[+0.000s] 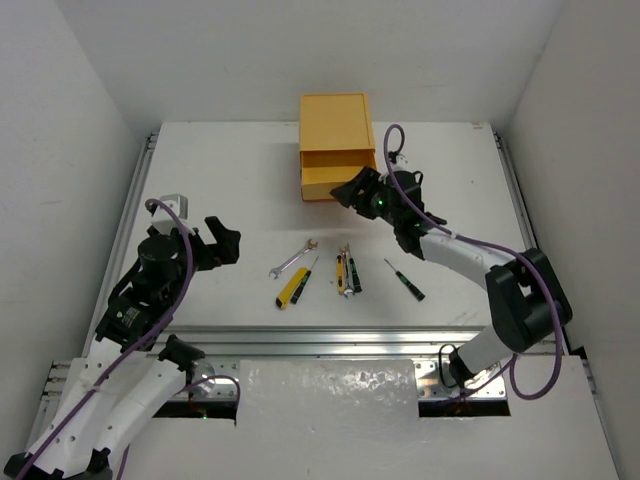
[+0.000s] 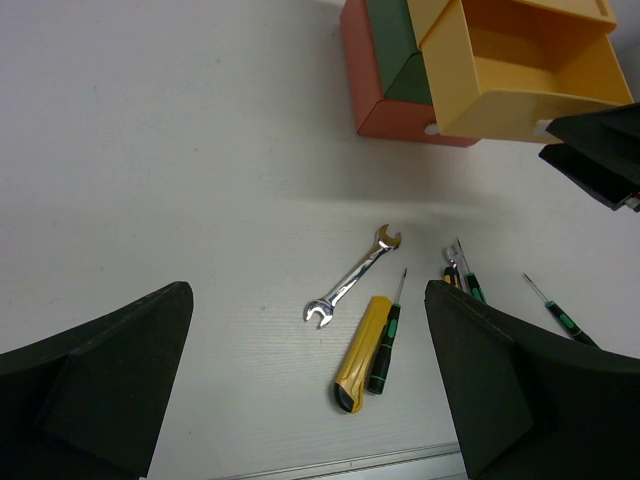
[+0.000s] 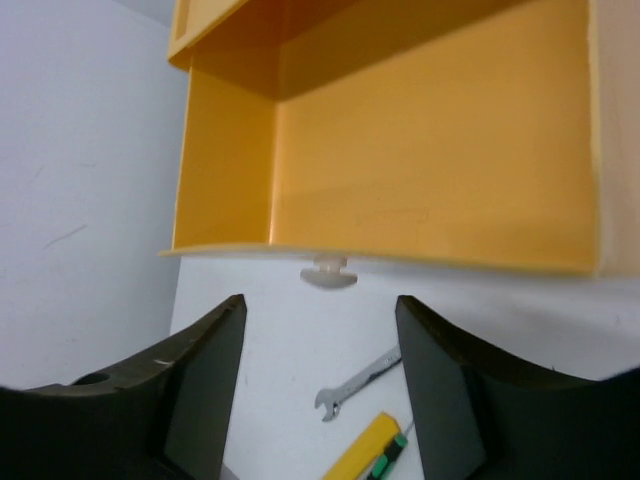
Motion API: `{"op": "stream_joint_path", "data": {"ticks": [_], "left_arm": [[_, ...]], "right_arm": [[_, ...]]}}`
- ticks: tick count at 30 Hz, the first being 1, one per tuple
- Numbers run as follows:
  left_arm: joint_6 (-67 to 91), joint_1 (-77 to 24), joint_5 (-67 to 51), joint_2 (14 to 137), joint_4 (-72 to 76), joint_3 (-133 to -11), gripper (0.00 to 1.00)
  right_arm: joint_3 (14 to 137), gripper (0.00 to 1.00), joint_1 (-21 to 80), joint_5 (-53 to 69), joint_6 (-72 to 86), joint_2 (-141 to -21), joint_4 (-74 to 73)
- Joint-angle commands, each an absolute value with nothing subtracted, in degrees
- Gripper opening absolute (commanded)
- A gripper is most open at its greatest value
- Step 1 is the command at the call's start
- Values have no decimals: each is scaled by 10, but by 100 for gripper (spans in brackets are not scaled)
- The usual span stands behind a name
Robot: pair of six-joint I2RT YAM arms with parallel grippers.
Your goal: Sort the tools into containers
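The yellow drawer (image 1: 328, 167) is open and its knob is free, so the robot's right gripper keeps going toward the thin yellow knife in the cluster (image 1: 340, 273) and closes there.
The chest (image 1: 337, 120) stands at the back centre, its yellow top drawer (image 1: 338, 175) pulled out and empty inside (image 3: 420, 150). My right gripper (image 1: 352, 190) is open just in front of the drawer's white knob (image 3: 328, 273), not touching it. My left gripper (image 1: 222, 240) is open and empty at the left. A silver wrench (image 1: 292, 259), a yellow-black utility knife (image 1: 293, 288) and a green-black screwdriver (image 1: 308, 275) lie mid-table. A cluster of thin tools (image 1: 346, 270) and one more screwdriver (image 1: 406, 280) lie to their right.
The green middle drawer (image 2: 395, 50) and the red-orange bottom drawer (image 2: 365, 70) are shut under the yellow one (image 2: 520, 70). An aluminium rail (image 1: 320, 340) runs along the table's near edge. White walls close in both sides.
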State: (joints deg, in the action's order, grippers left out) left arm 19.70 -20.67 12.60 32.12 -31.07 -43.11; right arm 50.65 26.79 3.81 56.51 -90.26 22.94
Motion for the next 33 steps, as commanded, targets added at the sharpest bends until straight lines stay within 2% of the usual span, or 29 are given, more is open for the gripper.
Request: {"op": "stream_joint_path", "data": {"ticks": [1,6,12,19,22,24,27,33], "left_arm": [[191,-209,127,316,-284,-431,100],[191,-209,127,317,-284,-431,100],[192,-209,132,317,-285,-432,100],[192,-209,131,320,-285,-432,100],[192,-209,132,320,-285,-432,100],[192,-209,131,321,-285,-432,100],[192,-209,130,323,-285,-432,100],[192,-209,129,324,-285,-431,100]], "right_arm": [[492,64,271,54,535,-845,224],[476,67,281,47,489,-782,144],[419,67,315,-44,433,-713,30],[447,62,370,-114,354,-716,-119],[471,57,398,-134,338,-743,-160],[489,44,423,-141,332,-775,-166],[526,36,448,-148,329,-835,-179],[603,38,460,-162,345,-955,-192]]}}
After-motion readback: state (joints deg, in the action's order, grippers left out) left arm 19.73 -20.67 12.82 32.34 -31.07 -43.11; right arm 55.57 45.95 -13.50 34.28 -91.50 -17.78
